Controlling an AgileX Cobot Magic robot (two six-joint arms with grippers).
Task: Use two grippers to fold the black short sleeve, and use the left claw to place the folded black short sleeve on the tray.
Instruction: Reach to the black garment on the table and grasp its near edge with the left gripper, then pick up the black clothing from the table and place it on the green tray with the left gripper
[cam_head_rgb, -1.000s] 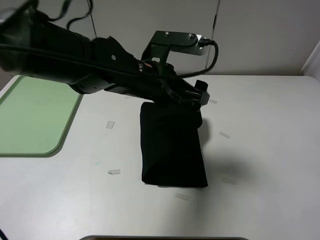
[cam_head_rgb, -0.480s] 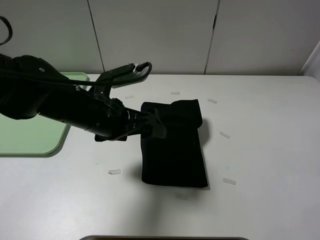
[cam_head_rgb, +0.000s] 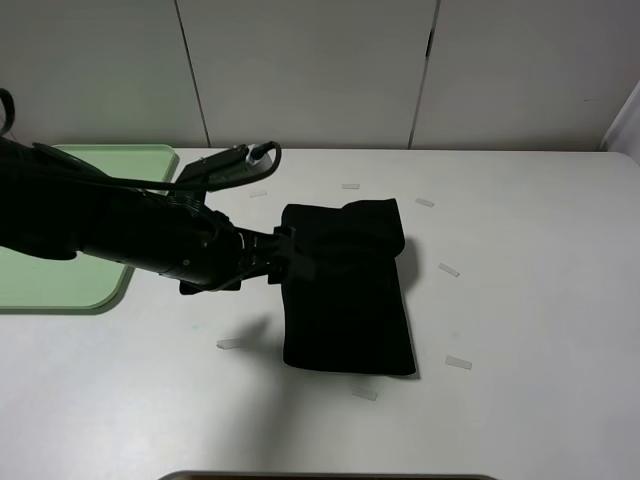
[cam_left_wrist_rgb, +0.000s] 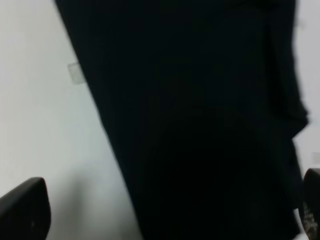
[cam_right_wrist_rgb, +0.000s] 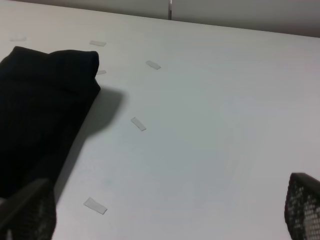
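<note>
My gripper will carry the black short sleeve (cam_head_rgb: 345, 310) to the tray, and the sleeve will stay bundled but sag over itself, because the soft fold (cam_head_rgb: 380, 226) bulges over stacked layers.
The black short sleeve (cam_head_rgb: 350, 300) lies folded into a narrow rectangle in the middle of the white table. It fills the left wrist view (cam_left_wrist_rgb: 200, 120) and shows at one side of the right wrist view (cam_right_wrist_rgb: 40, 110). My left gripper (cam_head_rgb: 295, 258) reaches in from the left, at the shirt's left edge. In its wrist view the left gripper (cam_left_wrist_rgb: 167, 220) is open, with the shirt between and under its jaws. My right gripper (cam_right_wrist_rgb: 165, 215) is open and empty over bare table beside the shirt; its arm is out of the high view. The green tray (cam_head_rgb: 60, 275) sits at the far left.
Several small white tape strips dot the table around the shirt, such as one strip (cam_head_rgb: 448, 270) and another (cam_right_wrist_rgb: 138, 123). White cabinet doors stand behind the table. A dark object edge (cam_head_rgb: 320, 476) shows at the front.
The left arm has swung back from the shirt's far right corner, come down, and settled at the shirt's left edge. The shirt has not moved.
</note>
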